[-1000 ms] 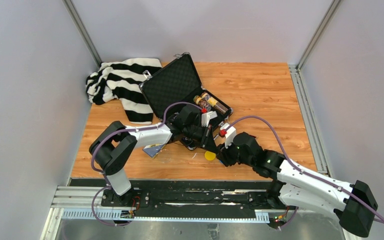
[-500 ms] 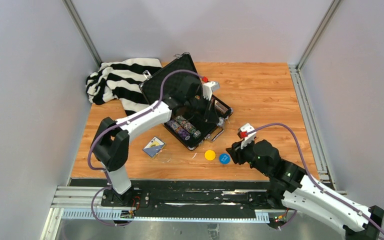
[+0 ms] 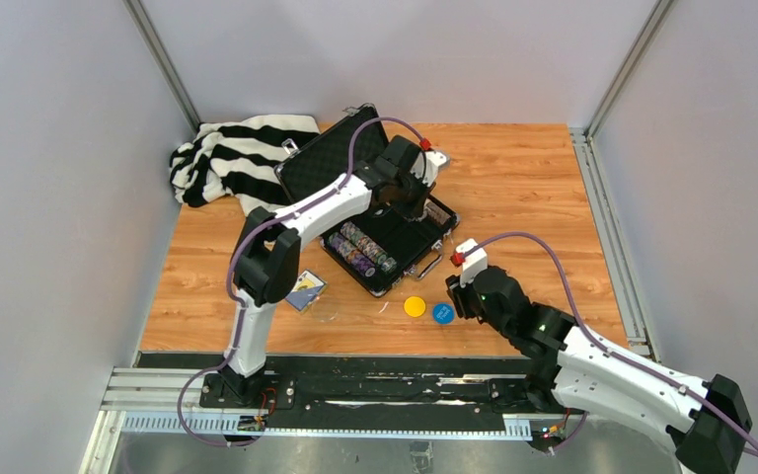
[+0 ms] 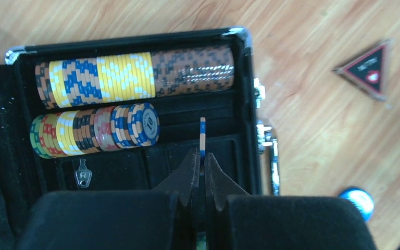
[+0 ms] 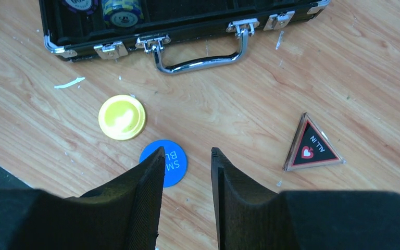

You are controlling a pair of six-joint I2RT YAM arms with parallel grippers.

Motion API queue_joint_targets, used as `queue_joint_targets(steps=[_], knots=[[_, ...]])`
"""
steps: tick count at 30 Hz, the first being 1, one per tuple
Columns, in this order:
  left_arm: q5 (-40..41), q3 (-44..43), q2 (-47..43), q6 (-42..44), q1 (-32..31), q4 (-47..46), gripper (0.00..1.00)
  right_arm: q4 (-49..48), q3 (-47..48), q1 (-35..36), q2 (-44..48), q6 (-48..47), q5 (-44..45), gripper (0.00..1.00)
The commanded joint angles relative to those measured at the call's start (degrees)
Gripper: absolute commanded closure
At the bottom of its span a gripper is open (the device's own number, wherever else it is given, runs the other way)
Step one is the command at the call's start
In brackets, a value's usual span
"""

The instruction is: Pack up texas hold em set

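Note:
The chip on edge (image 4: 202,133) is parallel to the chips in the shorter row, so my left gripper goes on lowering it into the empty slot (image 4: 185,120) and lets go of it there.
The black hard case (image 3: 328,163) lies open on the wooden table, lid back, with multicoloured chip rows (image 4: 135,75) in its foam tray. My left gripper (image 3: 407,200) hangs over the case's right part, shut on a single chip (image 4: 202,134) held on edge above an empty slot. My right gripper (image 5: 186,151) is open and empty, low over the table in front of the case, with the blue disc (image 5: 176,164) by its left finger. The yellow disc (image 5: 122,116) lies beside it and the dark triangle (image 5: 311,146) to the right. The card box (image 3: 304,289) and clear disc (image 3: 326,314) lie left of the case.
A black-and-white striped cloth (image 3: 232,163) is bunched at the back left behind the case lid. The case's metal handle (image 5: 203,58) and latches face the right gripper. A small key (image 4: 83,173) lies in the tray. Grey walls surround the table.
My left arm moved from the case's front edge and swung back over the case's far right part, holding the chip. My right arm pulled back, uncovering the blue disc.

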State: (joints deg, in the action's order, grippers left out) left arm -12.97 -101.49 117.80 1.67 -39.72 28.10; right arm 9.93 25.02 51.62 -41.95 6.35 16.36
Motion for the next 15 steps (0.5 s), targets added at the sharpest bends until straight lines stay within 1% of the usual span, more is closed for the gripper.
queue_joint_targets(steps=[1, 11, 15], knots=[[-0.7, -3.5, 3.6, 3.2, 1.8, 2.8, 0.96, -4.1, 2.2, -1.8, -0.8, -0.8, 0.4, 0.63], [-4.3, -7.2, 10.5, 2.5, 3.1, 1.4, 0.96, -3.9, 1.8, -4.7, -1.4, -0.6, -2.6, 0.63], [-6.1, -10.0, 13.0, 2.5, 3.3, 2.5, 0.96, -4.0, 1.4, -5.2, -1.6, -0.4, -2.8, 0.63]])
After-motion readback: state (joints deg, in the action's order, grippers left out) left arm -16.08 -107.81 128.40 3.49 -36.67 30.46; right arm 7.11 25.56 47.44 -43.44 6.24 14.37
